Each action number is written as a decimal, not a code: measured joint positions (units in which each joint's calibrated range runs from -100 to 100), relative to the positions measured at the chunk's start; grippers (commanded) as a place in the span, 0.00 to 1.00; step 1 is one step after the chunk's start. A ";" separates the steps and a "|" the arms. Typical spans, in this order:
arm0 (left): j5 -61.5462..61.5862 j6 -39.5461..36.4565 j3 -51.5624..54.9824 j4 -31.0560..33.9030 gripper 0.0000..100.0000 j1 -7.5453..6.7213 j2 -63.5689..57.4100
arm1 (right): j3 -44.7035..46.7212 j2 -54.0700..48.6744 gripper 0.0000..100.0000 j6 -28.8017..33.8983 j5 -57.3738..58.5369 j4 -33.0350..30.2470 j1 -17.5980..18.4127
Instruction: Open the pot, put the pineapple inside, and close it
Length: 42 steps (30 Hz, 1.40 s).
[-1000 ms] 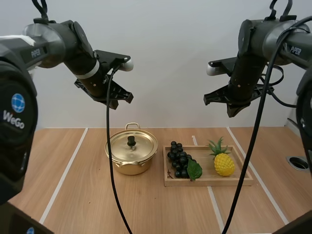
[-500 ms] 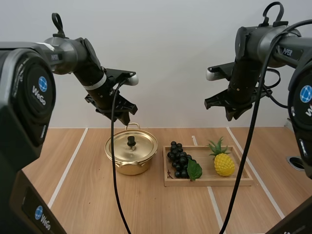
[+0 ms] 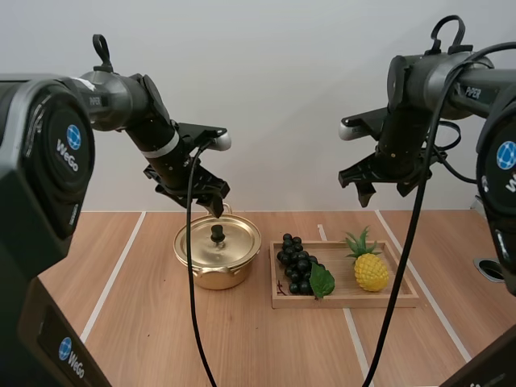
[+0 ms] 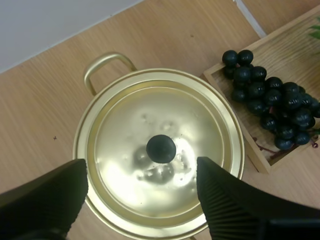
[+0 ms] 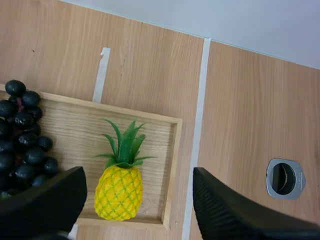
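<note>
My gripper is about to lift the black knob. The lid [image 3: 216,243] just sits on top with its round rim [image 3: 247,260], so it should come off in one piece and leave the pot standing.
A gold pot [image 3: 218,251] stands closed on the table, its lid [image 4: 125,125] topped by a black knob [image 4: 160,148]. My left gripper [image 3: 206,200] hangs open just above and behind the knob, and its fingers [image 4: 47,197] stand wide apart over the lid rim. The yellow pineapple [image 3: 369,268] lies at the right end of a wooden tray [image 3: 347,303]. High above it my right gripper [image 3: 379,187] is open, with one finger [image 5: 227,210] on each side of the pineapple [image 5: 119,192]. Neither gripper holds anything.
A bunch of dark grapes [image 3: 297,264] with a green leaf fills the tray's left half, close to the pot's right side. White tape lines run across the table. A round metal-rimmed hole [image 5: 284,177] sits in the table right of the tray [image 5: 172,150].
My left arm has come down and rightwards over the pot. Both grippers' fingers have spread from shut to wide. The right gripper has shifted only slightly.
</note>
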 measured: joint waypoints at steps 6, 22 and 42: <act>-0.92 0.45 0.35 0.00 1.00 -1.29 3.09 | 4.55 0.00 1.00 0.00 -4.72 -0.68 0.00; -4.35 -1.03 0.90 4.17 1.00 -3.32 8.07 | 5.01 0.11 1.00 0.00 -7.94 -0.92 0.00; -10.78 -0.36 0.90 3.94 1.00 -3.32 9.70 | 5.01 0.11 1.00 0.00 -10.46 -0.68 0.00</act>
